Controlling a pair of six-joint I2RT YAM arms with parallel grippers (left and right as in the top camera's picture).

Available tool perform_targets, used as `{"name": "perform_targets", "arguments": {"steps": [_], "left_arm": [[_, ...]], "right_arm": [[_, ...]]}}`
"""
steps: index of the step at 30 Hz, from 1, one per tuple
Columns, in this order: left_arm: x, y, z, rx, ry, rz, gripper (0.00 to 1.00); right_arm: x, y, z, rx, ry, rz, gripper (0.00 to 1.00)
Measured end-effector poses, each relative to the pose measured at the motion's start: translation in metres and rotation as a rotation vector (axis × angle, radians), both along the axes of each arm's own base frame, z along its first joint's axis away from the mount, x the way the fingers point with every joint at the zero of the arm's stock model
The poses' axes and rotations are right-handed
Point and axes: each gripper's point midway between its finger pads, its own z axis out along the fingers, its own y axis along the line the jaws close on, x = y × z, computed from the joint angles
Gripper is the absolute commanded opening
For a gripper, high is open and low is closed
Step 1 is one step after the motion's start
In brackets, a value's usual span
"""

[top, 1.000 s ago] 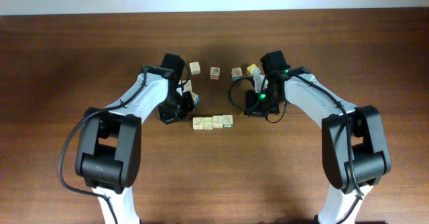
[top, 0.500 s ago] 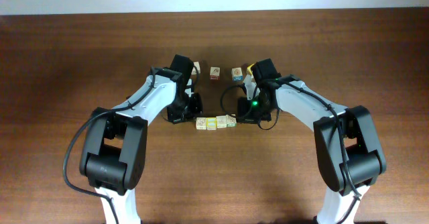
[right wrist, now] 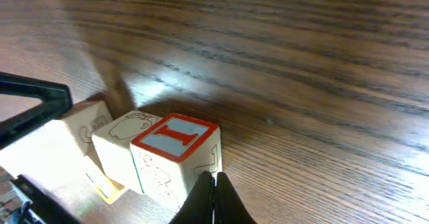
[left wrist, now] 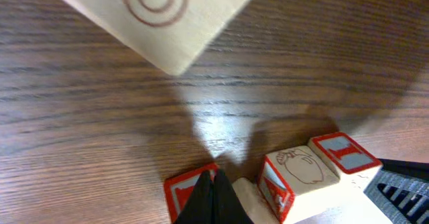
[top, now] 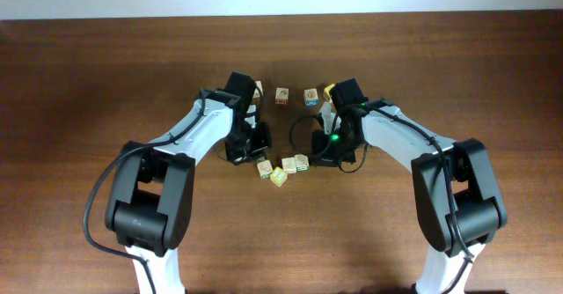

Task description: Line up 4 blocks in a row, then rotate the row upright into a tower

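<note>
My left gripper should move away and my right gripper should straighten the blocks (top: 289,165), because the yellow-edged block (top: 279,177) sticks out crooked from the row between my grippers.
Four small blocks lie in a crooked row between my arms: one at the left end (top: 264,167), a yellow-edged one turned askew (top: 278,177), a third (top: 288,164) and the right-end one (top: 302,161). My left gripper (top: 257,157) is shut with nothing in it, and its tip rests on the red-framed left block (left wrist: 182,196). My right gripper (top: 314,160) is shut and empty too. Its tip (right wrist: 214,184) presses the near side of the block with the red I on top (right wrist: 175,149). Three more blocks (right wrist: 124,143) sit beyond that one.
Further blocks lie toward the far side: one by the left wrist (top: 257,89), one in the middle (top: 281,95), a blue-marked one (top: 311,96) and a yellow one (top: 330,90). A large pale block face (left wrist: 161,16) fills the top of the left wrist view.
Both shut grippers came inward against the ends of the row. The straight row of four has buckled: the second block has turned and slid toward the near edge.
</note>
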Motion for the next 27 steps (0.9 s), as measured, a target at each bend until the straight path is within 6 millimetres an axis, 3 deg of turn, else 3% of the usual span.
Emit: {"name": "perform_targets", "arguments": {"steps": [5,9,12,13,16,22,27], "left_arm": [[0.003,0.006,-0.002,0.032,-0.014,0.007,0.00],[0.018,0.045,-0.006,0.124,-0.049,0.036,0.00],[0.030,0.074,0.006,0.164,-0.054,0.056,0.00],[0.043,0.091,0.016,0.192,-0.084,0.067,0.00],[0.051,0.108,0.021,0.227,-0.109,0.066,0.00],[0.067,0.114,0.023,0.248,-0.180,0.048,0.04],[0.074,0.131,0.023,0.349,-0.212,0.059,0.12]], "right_arm": [[0.003,0.003,0.002,0.017,-0.012,0.002,0.04],[0.008,0.004,0.008,0.020,-0.046,0.037,0.06],[0.021,0.003,0.034,-0.023,-0.068,0.050,0.09],[0.024,0.004,0.050,-0.041,-0.104,0.055,0.09],[0.017,0.012,0.070,-0.075,-0.132,0.069,0.09],[-0.034,0.063,0.058,-0.231,-0.102,0.110,0.09],[-0.036,0.078,0.028,-0.327,-0.119,0.041,0.13]]}}
